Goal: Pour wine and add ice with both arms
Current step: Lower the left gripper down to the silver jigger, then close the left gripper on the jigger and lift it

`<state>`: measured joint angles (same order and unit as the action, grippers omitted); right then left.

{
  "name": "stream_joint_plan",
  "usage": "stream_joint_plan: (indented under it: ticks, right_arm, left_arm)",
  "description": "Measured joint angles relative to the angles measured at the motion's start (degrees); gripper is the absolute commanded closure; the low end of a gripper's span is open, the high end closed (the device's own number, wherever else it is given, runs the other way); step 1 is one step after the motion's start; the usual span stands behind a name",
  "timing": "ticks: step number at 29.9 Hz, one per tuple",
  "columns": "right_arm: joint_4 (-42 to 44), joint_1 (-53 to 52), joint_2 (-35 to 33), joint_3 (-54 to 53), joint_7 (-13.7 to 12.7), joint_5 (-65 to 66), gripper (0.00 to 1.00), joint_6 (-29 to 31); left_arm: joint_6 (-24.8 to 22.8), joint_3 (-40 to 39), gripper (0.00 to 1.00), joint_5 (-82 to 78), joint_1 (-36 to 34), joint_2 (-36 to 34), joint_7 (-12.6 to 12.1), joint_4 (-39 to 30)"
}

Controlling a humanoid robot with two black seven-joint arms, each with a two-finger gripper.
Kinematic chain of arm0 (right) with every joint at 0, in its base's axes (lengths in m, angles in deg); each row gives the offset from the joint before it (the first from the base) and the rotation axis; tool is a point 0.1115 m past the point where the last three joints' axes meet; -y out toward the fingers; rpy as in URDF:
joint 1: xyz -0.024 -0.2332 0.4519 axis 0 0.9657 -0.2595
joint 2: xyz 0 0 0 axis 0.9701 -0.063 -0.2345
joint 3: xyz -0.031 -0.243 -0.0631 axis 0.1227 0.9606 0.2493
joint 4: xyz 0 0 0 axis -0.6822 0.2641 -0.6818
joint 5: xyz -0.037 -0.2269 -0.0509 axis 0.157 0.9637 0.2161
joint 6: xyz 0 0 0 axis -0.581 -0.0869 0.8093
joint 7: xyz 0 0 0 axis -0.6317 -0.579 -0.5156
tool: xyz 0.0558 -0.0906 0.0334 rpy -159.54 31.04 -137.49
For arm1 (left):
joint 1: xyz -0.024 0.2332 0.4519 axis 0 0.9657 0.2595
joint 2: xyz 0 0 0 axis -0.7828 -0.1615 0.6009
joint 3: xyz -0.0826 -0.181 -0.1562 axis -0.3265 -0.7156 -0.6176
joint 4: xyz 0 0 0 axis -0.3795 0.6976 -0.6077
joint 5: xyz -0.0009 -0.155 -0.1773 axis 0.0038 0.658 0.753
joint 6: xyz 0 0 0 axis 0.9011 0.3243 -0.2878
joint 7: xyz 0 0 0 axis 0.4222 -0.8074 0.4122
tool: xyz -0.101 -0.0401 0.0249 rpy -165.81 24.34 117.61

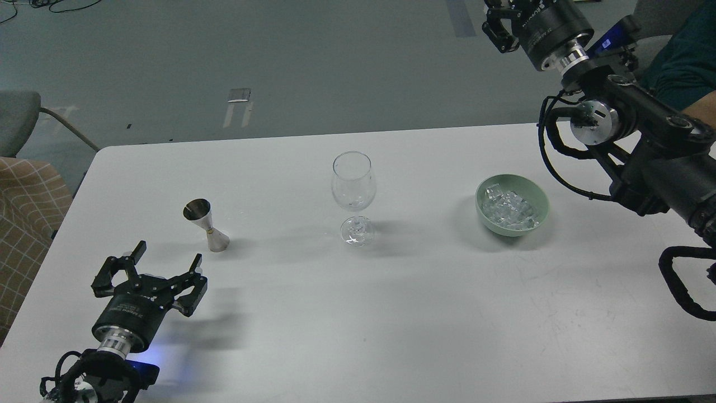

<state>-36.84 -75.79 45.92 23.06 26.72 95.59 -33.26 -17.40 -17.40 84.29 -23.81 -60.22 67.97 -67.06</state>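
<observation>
The steel jigger (209,227) stands with its wide cup (198,210) facing up, so clear liquid hidden inside will flow out in a thin stream when the robot pours.
An empty clear stemmed glass (352,196) stands at the middle of the white table (391,313). A steel jigger (205,224) stands to its left. A green bowl (540,201) at the right holds several clear ice cubes (509,210). My left gripper (168,258) is open and empty, low over the table's front left, just short of the jigger. My right gripper (495,22) is high at the top right, behind and above the bowl, cut off by the frame's top edge.
A person's teal sleeve (688,61) shows at the right edge. A chair (22,190) stands off the table's left edge. The grey floor lies beyond the table's far edge.
</observation>
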Motion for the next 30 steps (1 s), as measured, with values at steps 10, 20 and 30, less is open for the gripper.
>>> stream_joint_plan:
  ticks: [10, 20, 30]
  right_arm:
    - [0.0, -0.5, -0.1, 1.2, 0.0, 0.0, 0.0, -0.1]
    - [0.0, -0.5, -0.1, 1.4, 0.0, 0.0, 0.0, -0.1]
    - [0.1, -0.5, -0.1, 1.4, 0.0, 0.0, 0.0, -0.1]
  left_arm:
    - [1.0, 3.1, 0.02, -1.2, -4.8, 0.7, 2.7, 6.1]
    - [1.0, 3.1, 0.02, -2.0, -11.0, 1.1, 3.4, 13.1]
    - [1.6, 3.2, 0.02, -2.1, -15.3, 1.7, 3.6, 17.5]
